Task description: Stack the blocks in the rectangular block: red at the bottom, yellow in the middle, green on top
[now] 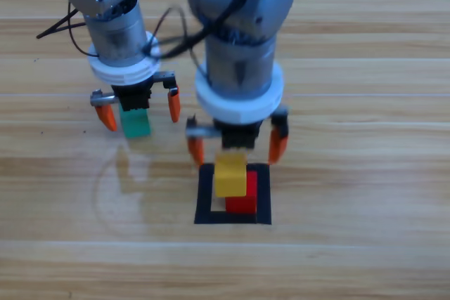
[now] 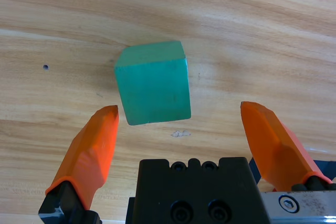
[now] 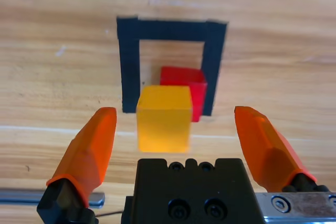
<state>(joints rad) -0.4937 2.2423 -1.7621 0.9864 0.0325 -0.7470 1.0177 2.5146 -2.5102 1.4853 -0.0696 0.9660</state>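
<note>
My gripper will lower the green cube onto the stack [image 1: 236, 186], and the stack should stay standing, because the yellow cube [image 1: 230, 175] sits level on the red cube, though it is shifted.
The green cube [image 1: 135, 124] [image 2: 152, 82] rests on the wood at the left. My left gripper [image 1: 139, 109] [image 2: 179, 109] hangs over it, open, with the cube between and just past the fingertips, closer to the left jaw in the left wrist view. The yellow cube [image 1: 230, 174] [image 3: 164, 118] sits on the red cube [image 1: 243, 204] [image 3: 184, 77], shifted toward the arms so part of the red shows. Both are inside the black tape rectangle [image 1: 204, 198] [image 3: 128, 66]. My right gripper [image 1: 236, 147] [image 3: 176, 111] is open behind the stack, its jaws wide of the yellow cube and not touching it.
The wooden table [image 1: 351, 173] stretches around both grippers. Black cables [image 1: 60, 27] loop behind the left arm at the far left. The two arms stand close together, their nearest jaws a short gap apart.
</note>
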